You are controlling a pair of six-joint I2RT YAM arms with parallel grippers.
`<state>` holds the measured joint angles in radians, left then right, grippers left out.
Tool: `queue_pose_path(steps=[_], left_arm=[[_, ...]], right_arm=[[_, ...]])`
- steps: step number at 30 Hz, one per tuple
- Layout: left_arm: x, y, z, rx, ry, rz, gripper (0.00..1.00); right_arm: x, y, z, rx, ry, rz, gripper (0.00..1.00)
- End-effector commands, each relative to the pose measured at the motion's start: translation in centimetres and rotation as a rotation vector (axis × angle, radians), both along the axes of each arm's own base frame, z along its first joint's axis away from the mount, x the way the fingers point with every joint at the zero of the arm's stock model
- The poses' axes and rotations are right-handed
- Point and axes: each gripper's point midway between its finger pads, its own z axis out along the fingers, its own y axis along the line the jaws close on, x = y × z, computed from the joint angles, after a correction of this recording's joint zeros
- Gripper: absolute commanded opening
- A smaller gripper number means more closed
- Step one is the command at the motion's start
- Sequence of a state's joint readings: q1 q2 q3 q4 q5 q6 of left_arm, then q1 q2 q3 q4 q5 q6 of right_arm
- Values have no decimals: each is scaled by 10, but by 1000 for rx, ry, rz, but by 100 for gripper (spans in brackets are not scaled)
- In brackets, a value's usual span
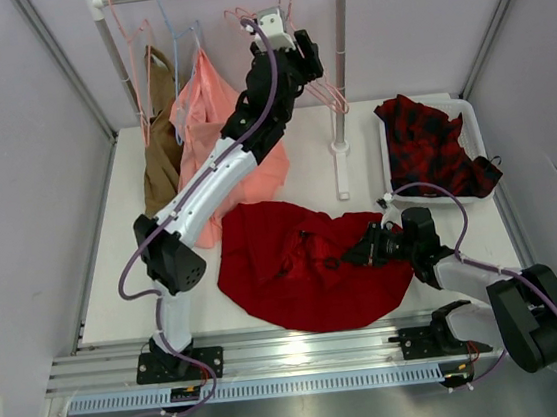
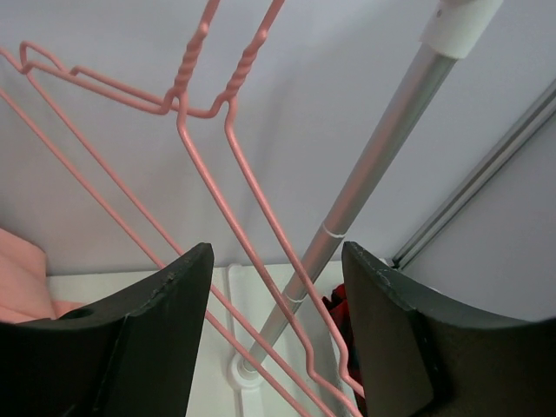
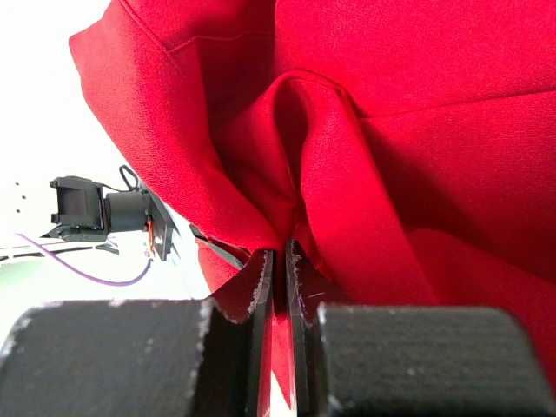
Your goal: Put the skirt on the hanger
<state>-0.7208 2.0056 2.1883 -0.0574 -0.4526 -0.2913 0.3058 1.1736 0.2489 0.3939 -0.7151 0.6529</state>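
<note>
Wires of both pink hangers (image 2: pixel 274 287) pass between the open fingers of my left gripper, so next I move back and close on one hanger (image 2: pixel 184 122) below its twisted neck.
The deep-red skirt (image 1: pixel 295 267) lies crumpled on the white table, near the front. My right gripper (image 1: pixel 360 253) is shut on a fold at the skirt's right side; in the right wrist view the red cloth (image 3: pixel 391 130) is pinched between the closed jaws (image 3: pixel 280 254). My left gripper (image 1: pixel 312 64) is raised at the clothes rack and open. In the left wrist view the wires of two pale-pink hangers (image 2: pixel 252 187) run between its spread jaws (image 2: pixel 276 254) without being clamped. The pink hanger (image 1: pixel 324 93) hangs from the rail beside the right post.
The rack's right post (image 1: pixel 341 60) stands on a white foot (image 1: pixel 340 166). A salmon-pink garment (image 1: pixel 213 115) and a brown one (image 1: pixel 159 152) hang at the left, next to a light blue hanger (image 1: pixel 175 49). A white bin (image 1: pixel 392 170) holds the red-and-black checked garment (image 1: pixel 432 146).
</note>
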Motion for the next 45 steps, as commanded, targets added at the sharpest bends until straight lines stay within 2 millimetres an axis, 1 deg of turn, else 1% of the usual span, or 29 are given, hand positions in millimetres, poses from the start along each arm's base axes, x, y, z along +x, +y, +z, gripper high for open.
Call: queue_pose_path(steps=[1,4,6,7,8,9,10,11,12,16,19,26,29,35,36,39,40,41,42,44,45], left_arm=[[5,-2,1,-31,2,37,66],[8,-1,-6,-23,5,54,66],[7,3,-7,-27,7,74,65],[7,5,-4,-36,-4,78,64],[7,5,-21,-7,23,82,64],[0,10,-5,-41,-13,82,64],[-1,10,3,-60,-41,72,65],[-2,9,-7,-38,-33,66,65],[-4,10,-1,-43,-46,59,65],[-9,8,9,-31,-71,31,66],[-12,11,15,-35,-81,31,66],[-21,24,33,-52,-124,47,67],[-19,28,41,-57,-134,57,67],[-12,40,41,-59,-133,83,67],[-12,45,46,-69,-145,91,67],[-8,57,50,-77,-154,113,68],[-8,61,57,-90,-166,112,68],[-4,65,55,-86,-163,118,68],[-4,66,61,-92,-176,113,68],[2,72,60,-88,-179,117,69],[2,74,69,-96,-189,118,69]], right_arm=[[8,3,15,10,-75,15,0],[8,3,14,8,-74,12,0],[8,4,13,9,-73,13,0],[8,3,13,10,-72,14,0],[7,4,13,12,-71,15,0],[7,4,12,12,-71,16,0],[6,4,12,11,-72,16,0],[6,4,11,12,-69,17,0],[7,4,11,12,-71,18,0],[6,5,11,11,-72,19,0],[6,5,11,11,-72,18,0],[5,6,13,15,-76,25,0],[5,6,13,15,-79,25,0],[4,7,14,17,-79,32,0],[3,7,14,18,-79,34,0],[2,8,14,18,-78,37,0],[3,8,14,17,-82,37,0],[3,8,14,17,-82,38,0],[3,9,14,15,-81,38,0],[2,9,14,16,-79,42,0],[2,9,14,15,-82,45,0]])
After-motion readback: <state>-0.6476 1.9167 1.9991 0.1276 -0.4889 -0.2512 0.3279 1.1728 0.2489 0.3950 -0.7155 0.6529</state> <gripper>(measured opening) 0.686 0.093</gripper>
